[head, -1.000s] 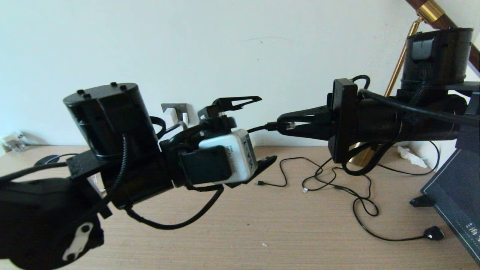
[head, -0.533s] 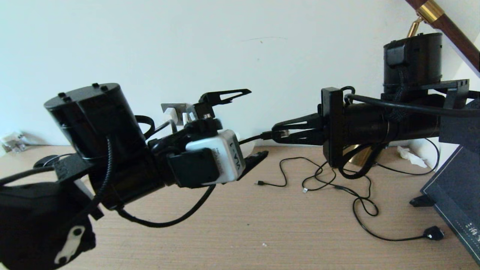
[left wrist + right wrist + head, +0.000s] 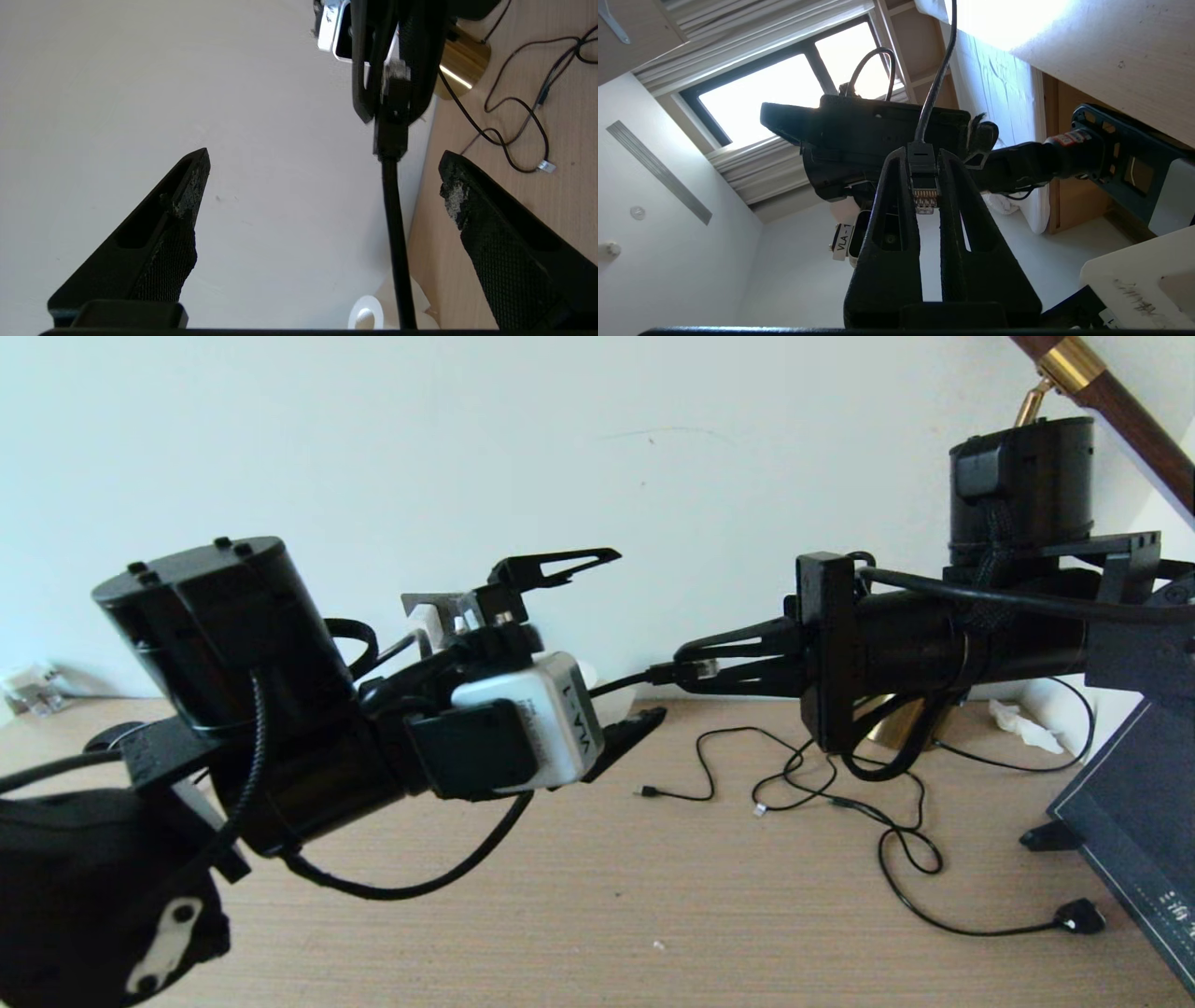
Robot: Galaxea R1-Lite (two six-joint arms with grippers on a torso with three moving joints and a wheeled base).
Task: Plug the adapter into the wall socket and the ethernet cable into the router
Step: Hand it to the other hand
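Note:
The plug's clear tip (image 3: 707,667) is pointing into the robot's right gripper, so next the left gripper grabs the ethernet cable (image 3: 640,678) just behind the plug before the right gripper opens.
My right gripper (image 3: 691,669) is held in the air over the desk, shut on the ethernet cable's clear-tipped plug (image 3: 923,186). The black cable (image 3: 621,683) leads off to the left from it. My left gripper (image 3: 630,635) is open and faces the right one. In the left wrist view the ethernet cable (image 3: 392,210) runs between the spread fingers (image 3: 187,200) without touching them. Behind the left arm, against the wall, show the dark grey wall socket (image 3: 439,602) and a white block (image 3: 431,622), likely the adapter, mostly hidden. I cannot make out the router.
Thin black cords (image 3: 840,793) lie looped on the wooden desk (image 3: 653,896), one ending in a black plug (image 3: 1081,917). A brass lamp base (image 3: 896,728), a crumpled tissue (image 3: 1022,723) and a dark panel (image 3: 1139,831) stand at the right. A tissue roll (image 3: 369,317) sits by the wall.
The left arm has drawn back to the left and its gripper has risen a little. The right gripper with the plug shifted left, then held still.

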